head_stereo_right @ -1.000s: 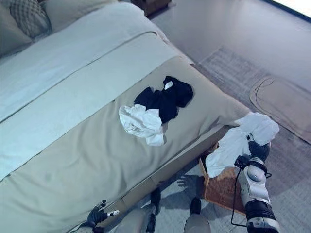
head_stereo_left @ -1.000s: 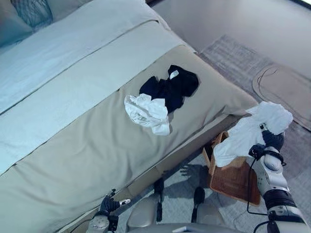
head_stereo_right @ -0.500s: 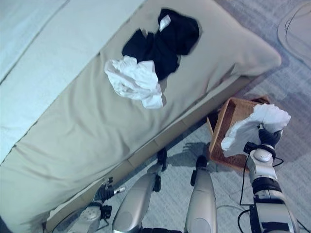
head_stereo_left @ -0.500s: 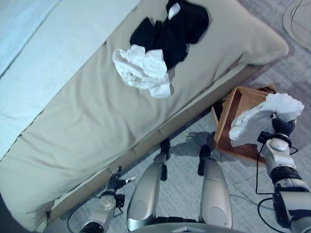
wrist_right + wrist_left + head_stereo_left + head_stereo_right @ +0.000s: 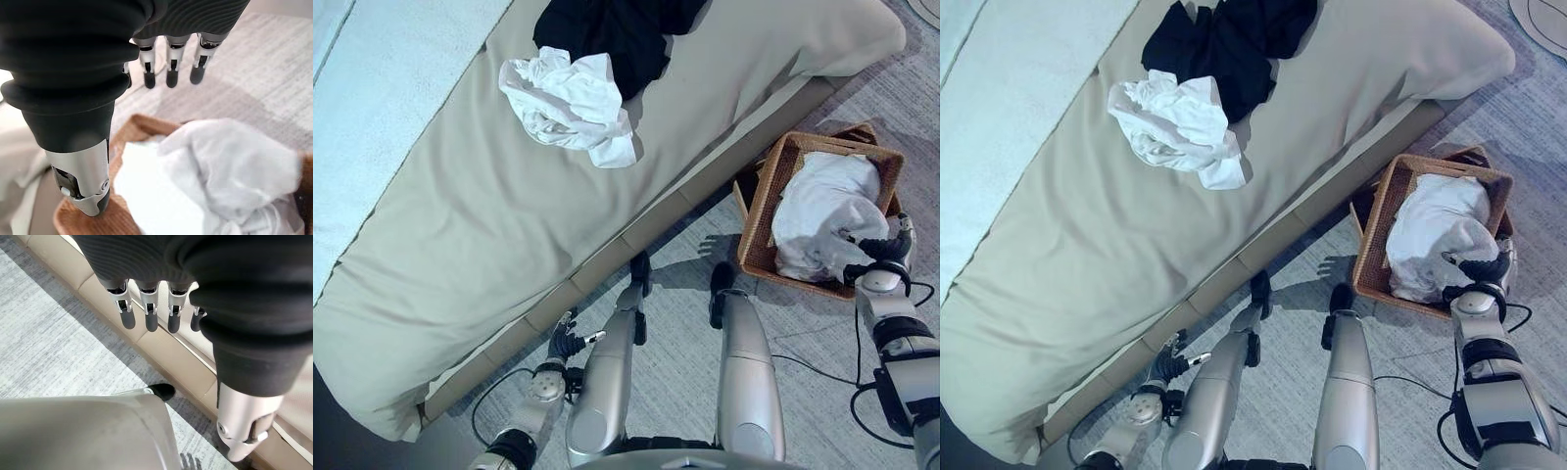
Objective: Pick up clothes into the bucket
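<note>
My gripper will find the black garment dragging along when it lifts the crumpled white garment (image 5: 570,106), because their folds overlap (image 5: 607,69) on the bed.
A woven basket (image 5: 764,201) stands on the floor beside the bed, and a white garment (image 5: 822,213) lies bunched inside it. My right hand (image 5: 884,253) hovers at the basket's near right rim, open, with straight fingers (image 5: 170,73) above the garment (image 5: 215,166) and nothing in them. A crumpled white garment (image 5: 568,103) lies on the bed, partly over a black garment (image 5: 607,34) just beyond it. My left hand (image 5: 563,345) hangs low by the bed base, open and idle, its fingers (image 5: 149,313) straight.
The beige-covered bed (image 5: 460,225) fills the left and top, and its padded base (image 5: 607,259) runs diagonally to the basket. Grey carpet (image 5: 803,343) lies around the basket. Part of a round mat (image 5: 1542,12) shows at the far right.
My right hand has let go of the white garment, which now lies in the basket. The hand has dropped to the basket's rim. The camera has tilted further down.
</note>
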Robot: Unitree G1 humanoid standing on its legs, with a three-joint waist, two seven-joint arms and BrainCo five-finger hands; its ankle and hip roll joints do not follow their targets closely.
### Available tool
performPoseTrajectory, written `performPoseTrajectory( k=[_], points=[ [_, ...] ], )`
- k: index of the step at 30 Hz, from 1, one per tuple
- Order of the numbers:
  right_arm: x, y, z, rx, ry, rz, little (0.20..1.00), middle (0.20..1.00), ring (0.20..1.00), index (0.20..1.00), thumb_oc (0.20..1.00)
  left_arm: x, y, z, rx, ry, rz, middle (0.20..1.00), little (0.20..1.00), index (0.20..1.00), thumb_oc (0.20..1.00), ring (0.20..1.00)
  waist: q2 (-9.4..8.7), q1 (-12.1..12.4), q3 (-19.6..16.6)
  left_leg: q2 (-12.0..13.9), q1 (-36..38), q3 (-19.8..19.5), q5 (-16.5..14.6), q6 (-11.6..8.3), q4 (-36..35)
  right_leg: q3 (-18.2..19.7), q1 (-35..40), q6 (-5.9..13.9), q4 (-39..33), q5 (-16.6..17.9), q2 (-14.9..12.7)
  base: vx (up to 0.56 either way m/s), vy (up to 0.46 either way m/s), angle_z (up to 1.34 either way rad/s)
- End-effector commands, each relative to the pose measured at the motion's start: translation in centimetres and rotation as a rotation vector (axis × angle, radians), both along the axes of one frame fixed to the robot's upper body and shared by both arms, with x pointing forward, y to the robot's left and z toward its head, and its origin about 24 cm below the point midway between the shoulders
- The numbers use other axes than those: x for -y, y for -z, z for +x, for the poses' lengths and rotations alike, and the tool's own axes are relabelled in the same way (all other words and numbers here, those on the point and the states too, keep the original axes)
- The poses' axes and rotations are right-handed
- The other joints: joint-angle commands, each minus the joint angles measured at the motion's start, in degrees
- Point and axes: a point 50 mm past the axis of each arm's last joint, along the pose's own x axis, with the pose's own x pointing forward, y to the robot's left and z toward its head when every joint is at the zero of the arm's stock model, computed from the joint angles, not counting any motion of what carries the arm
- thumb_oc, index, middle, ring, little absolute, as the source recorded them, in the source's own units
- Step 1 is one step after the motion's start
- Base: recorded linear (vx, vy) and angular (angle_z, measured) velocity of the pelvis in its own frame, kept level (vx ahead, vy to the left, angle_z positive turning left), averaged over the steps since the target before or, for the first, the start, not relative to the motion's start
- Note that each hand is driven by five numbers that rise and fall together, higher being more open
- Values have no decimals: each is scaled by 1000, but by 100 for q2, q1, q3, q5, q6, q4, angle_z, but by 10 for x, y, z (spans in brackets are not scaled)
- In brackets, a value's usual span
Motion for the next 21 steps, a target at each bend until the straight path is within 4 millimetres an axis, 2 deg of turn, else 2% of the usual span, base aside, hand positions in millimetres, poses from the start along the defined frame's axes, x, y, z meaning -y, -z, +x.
performPoseTrajectory(
  k=[1, 3, 6, 7, 8, 12, 16, 17, 18, 19, 20, 21],
  points=[
    [14, -10, -5, -3, 29, -65, 1000, 1000, 1000, 1000, 1000, -1, -2, 4, 24, -48, 5, 1000, 1000, 1000, 1000, 1000, 8, -53, 56, -154, 228, 187, -926, 193, 927, 220, 423, 326, -1102, 728, 128, -95, 3, 4],
    [7, 1, -8, -18, 12, -45, 1000, 1000, 1000, 1000, 1000, -4, -6, 7, 48, -69, 5, 1000, 1000, 1000, 1000, 1000, -39, -59, 56, -138, 254, 178, -894, 182, 852, 200, 470, 357, -1244, 807, 146, 0, 0, 0],
    [-15, 26, -12, -19, -50, 7, 1000, 1000, 1000, 1000, 1000, -20, -20, 17, 133, -172, -2, 1000, 1000, 1000, 1000, 1000, -150, -76, 56, -100, 310, 181, -872, 167, 769, 160, 586, 395, -1486, 920, 196, 0, 0, 0],
    [-15, 26, -12, -19, -50, 8, 1000, 1000, 1000, 1000, 1000, -20, -20, 17, 132, -172, -2, 1000, 1000, 1000, 1000, 1000, -152, -74, 56, -99, 316, 180, -872, 167, 768, 160, 593, 395, -1490, 922, 197, 0, 0, 0],
    [-33, 43, -17, 0, -103, 73, 1000, 1000, 1000, 1000, 1000, -36, -35, 25, 219, -260, -7, 1000, 1000, 1000, 1000, 1000, -260, -103, 56, -65, 368, 185, -907, 168, 787, 142, 700, 428, -1620, 995, 229, 0, 0, 0],
    [-77, 71, -32, 2, -270, 135, 1000, 1000, 1000, 1000, 1000, -79, -78, 36, 435, -457, 47, 1000, 1000, 1000, 1000, 1000, -580, -160, 56, 30, 501, 255, -1034, 174, 931, 210, 980, 499, -1891, 1168, 310, -3, 10, -7],
    [-113, 107, -55, -180, -476, 106, 1000, 1000, 1000, 1000, 1000, -116, -135, 49, 662, -516, 311, 1000, 1000, 1000, 1000, 1000, -919, -232, 56, 127, 761, 423, -1216, 174, 1010, 339, 1337, 596, -2242, 1359, 391, -1, 53, -27],
    [-113, 108, -55, -180, -477, 106, 1000, 1000, 1000, 1000, 1000, -116, -135, 49, 662, -516, 312, 1000, 1000, 1000, 1000, 1000, -924, -227, 56, 129, 767, 429, -1217, 174, 1007, 345, 1341, 596, -2245, 1361, 394, 7, 95, -41],
    [-125, 121, -67, -279, -582, 70, 1000, 1000, 1000, 1000, 1000, -132, -162, 56, 735, -506, 454, 1000, 1000, 1000, 1000, 1000, -1060, -277, 56, 171, 900, 553, -1292, 178, 1015, 435, 1484, 663, -2409, 1454, 440, 4, 65, -51],
    [-125, 121, -67, -280, -583, 71, 1000, 1000, 1000, 1000, 1000, -132, -162, 56, 735, -506, 456, 1000, 1000, 1000, 1000, 1000, -1067, -270, 56, 172, 910, 562, -1293, 178, 1009, 442, 1491, 663, -2416, 1456, 443, 10, 138, -51],
    [-135, 131, -77, -362, -683, 23, 1000, 1000, 1000, 1000, 1000, -149, -184, 60, 776, -496, 579, 1000, 1000, 1000, 1000, 1000, -1175, -330, 56, 198, 1020, 676, -1355, 194, 1038, 528, 1611, 710, -2562, 1545, 483, 12, 105, -43],
    [-138, 133, -81, -396, -737, -18, 1000, 1000, 1000, 1000, 1000, -152, -201, 61, 828, -468, 637, 1000, 1000, 1000, 1000, 1000, -1225, -344, 55, 215, 1066, 726, -1394, 201, 1055, 576, 1674, 737, -2649, 1579, 505, 11, 105, -38]
  ],
)
